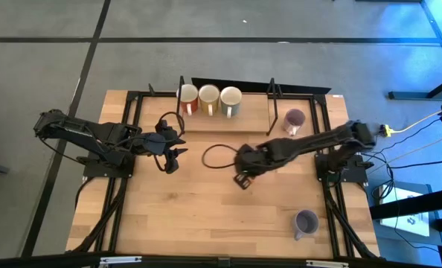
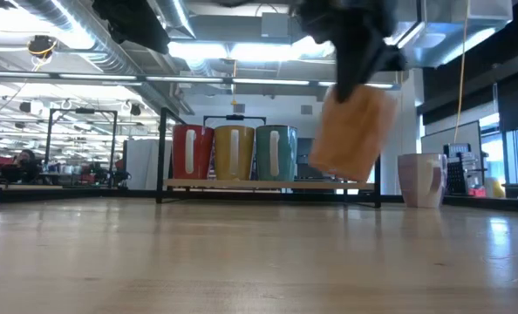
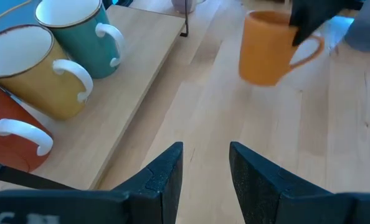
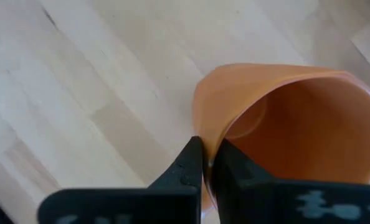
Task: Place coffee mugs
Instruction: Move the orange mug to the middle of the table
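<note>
The robot's right gripper should keep lowering the orange mug (image 2: 353, 135), which hangs rim up beside clear wood (image 1: 219, 176) near the left gripper, until the mug's base stands flat there.
An orange mug (image 2: 353, 131) hangs tilted above the table's middle, carried by my right gripper (image 4: 208, 163); the left wrist view shows the orange mug (image 3: 267, 50) with its handle (image 3: 311, 53) toward the dark gripper. My left gripper (image 3: 205, 168) hovers open over bare table, left of centre (image 1: 173, 152), touching nothing. A red mug (image 1: 187, 97), a yellow mug (image 1: 208, 97) and a teal mug (image 1: 231, 100), all white inside, stand upright on a wooden shelf board (image 1: 236, 123) at the far side. Two pale purple mugs stand on the table: one far right (image 1: 294, 120), one near right (image 1: 306, 222). My right gripper pinches the orange mug's wall at the rim (image 4: 203, 134), one finger outside (image 4: 186, 168) and one finger inside (image 4: 238, 171) the hollow. It comes from above. The mug is lifted clear of the table and hangs tilted below the fingers (image 2: 355, 52).
A black metal frame (image 1: 274, 100) borders the shelf board and the table's far part. A dark cable loop (image 1: 217, 156) hangs between the two grippers. Bare wood lies across the near half of the table (image 1: 206, 216). Office room shows behind.
</note>
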Tool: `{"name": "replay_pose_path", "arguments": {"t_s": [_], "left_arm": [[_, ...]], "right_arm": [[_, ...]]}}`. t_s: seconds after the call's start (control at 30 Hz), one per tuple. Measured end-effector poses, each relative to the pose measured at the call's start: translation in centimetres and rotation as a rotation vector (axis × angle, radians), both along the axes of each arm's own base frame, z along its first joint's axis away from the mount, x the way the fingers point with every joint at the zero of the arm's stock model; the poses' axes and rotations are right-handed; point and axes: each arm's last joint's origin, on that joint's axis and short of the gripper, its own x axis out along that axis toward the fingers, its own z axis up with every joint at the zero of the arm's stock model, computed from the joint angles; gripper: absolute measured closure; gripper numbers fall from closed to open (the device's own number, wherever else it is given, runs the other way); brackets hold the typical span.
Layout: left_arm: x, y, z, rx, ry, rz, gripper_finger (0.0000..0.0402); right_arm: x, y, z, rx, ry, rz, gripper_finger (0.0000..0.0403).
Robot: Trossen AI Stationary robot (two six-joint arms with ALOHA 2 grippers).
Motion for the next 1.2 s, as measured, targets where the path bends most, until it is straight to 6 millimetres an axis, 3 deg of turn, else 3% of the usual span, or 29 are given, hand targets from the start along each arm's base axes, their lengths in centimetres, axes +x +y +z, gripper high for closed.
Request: {"name": "replay_pose_path", "arguments": {"t_s": [0.2,0.37,0.67,1.03,1.1,1.2], "left_arm": [[0.0,0.0,0.0,-0.011,0.003,-0.013,0.0276],[0.0,-0.1,0.0,-0.013,0.003,-0.014,0.0276],[0.0,-0.1,0.0,-0.014,0.002,-0.013,0.0276],[0.0,-0.1,0.0,-0.015,0.001,-0.011,0.0276],[0.0,-0.1,0.0,-0.017,-0.001,-0.010,0.0276],[0.1,-0.1,0.1,-0.038,-0.017,0.004,0.0276]], "right_arm": [[4.4,0.5,-1.0,-0.035,0.060,0.088,0.0400],[6.8,0.7,-2.4,-0.047,0.075,0.144,0.0399],[7.5,0.9,-3.8,-0.036,0.090,0.151,0.0384],[8.1,1.0,-3.6,-0.048,0.024,0.195,0.0272],[7.9,0.9,-2.8,-0.060,0.010,0.219,0.0255],[7.1,0.9,0.5,-0.095,-0.069,0.262,0.0237]]}}
